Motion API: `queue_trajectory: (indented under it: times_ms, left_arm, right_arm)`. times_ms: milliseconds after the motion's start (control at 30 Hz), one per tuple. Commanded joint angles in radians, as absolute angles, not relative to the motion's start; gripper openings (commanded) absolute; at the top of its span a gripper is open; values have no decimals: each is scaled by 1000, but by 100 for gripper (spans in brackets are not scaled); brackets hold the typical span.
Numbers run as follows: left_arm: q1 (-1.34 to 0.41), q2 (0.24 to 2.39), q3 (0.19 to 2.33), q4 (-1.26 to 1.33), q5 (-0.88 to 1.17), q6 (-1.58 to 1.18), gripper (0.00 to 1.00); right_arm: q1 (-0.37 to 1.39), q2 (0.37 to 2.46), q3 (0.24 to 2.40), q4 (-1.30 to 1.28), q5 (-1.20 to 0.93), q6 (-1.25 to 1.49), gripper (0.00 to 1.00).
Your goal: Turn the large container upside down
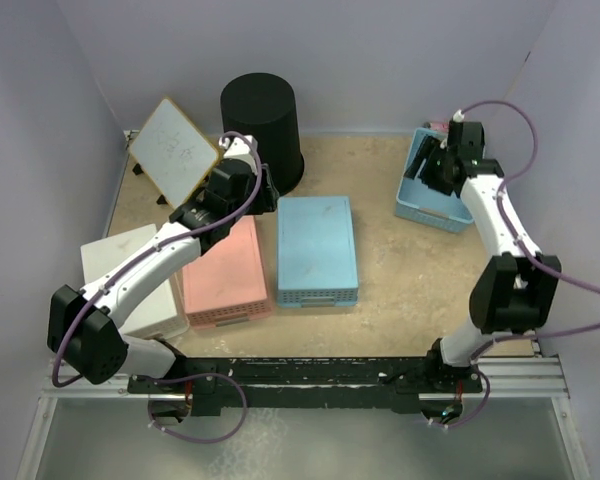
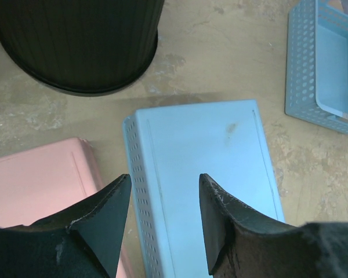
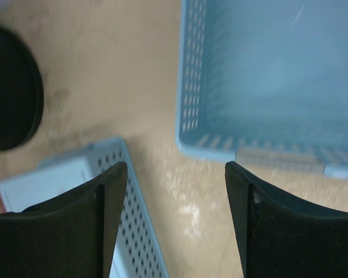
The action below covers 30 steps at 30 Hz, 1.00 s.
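Note:
A bit of pink [image 1: 437, 127] is showing behind the open light-blue basket [image 1: 432, 192], so I should expect a hidden bottle there when I turn the basket over.
The large container, a tall black ribbed bin [image 1: 262, 125], stands at the back of the table, left of centre. Its flat closed end faces up. In the left wrist view the large container [image 2: 81, 40] has its flanged rim down on the table. A part of it shows at the left edge of the right wrist view [image 3: 11, 87]. My left gripper [image 1: 265, 190] is just in front of the bin, open and empty, and not touching it. In its own view the left gripper [image 2: 165, 185] hangs over an upturned light-blue basket. My right gripper [image 1: 435, 165] is open and empty, far to the right, and in its own view [image 3: 177, 174] it is at the edge of the open light-blue basket.
An upturned pink basket [image 1: 225, 270] and an upturned light-blue basket [image 1: 317, 250] lie side by side in the middle. Another light-blue basket [image 1: 435, 195] stands open side up at the back right. A tilted white board [image 1: 175, 148] and a white box [image 1: 130, 280] are on the left.

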State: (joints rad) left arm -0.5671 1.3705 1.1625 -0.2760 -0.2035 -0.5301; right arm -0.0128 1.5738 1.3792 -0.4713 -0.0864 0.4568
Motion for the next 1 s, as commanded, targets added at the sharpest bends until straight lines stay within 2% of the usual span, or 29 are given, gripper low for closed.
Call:
queue_trajectory:
  times_ms: [0, 200, 300, 333, 500, 567, 633, 700, 967]
  left_arm:
    - [-585, 1367, 1161, -232, -184, -517, 48]
    - [-604, 1352, 1154, -257, -193, -518, 48]
    - [-610, 1349, 1154, -266, -196, -520, 48]
    - [-612, 1348, 1155, -270, -196, -520, 48]
    - [-620, 1341, 1158, -280, -203, -521, 48]
    - [-621, 1342, 1158, -280, -203, -522, 48]
    - [-621, 1347, 1159, -280, -200, -519, 48]
    - [-623, 1354, 1161, -280, -196, -517, 48]
    - [-624, 1361, 1168, -285, -197, -504, 48]
  right_arm:
    - [-3, 1823, 1583, -478, 161, 472, 71]
    - [13, 2096, 1858, -516, 122, 457, 71]
    - [27, 2166, 1925, -514, 145, 453, 67]
    - [26, 2185, 1940, -532, 147, 454, 62]
    - [26, 2128, 1891, -494, 141, 462, 19]
    - [27, 2064, 1869, -469, 136, 460, 11]
    - [26, 2018, 1860, -462, 104, 459, 9]
    - [26, 1983, 1860, -467, 61, 461, 0]
    - [26, 1877, 1819, -377, -277, 561, 0]
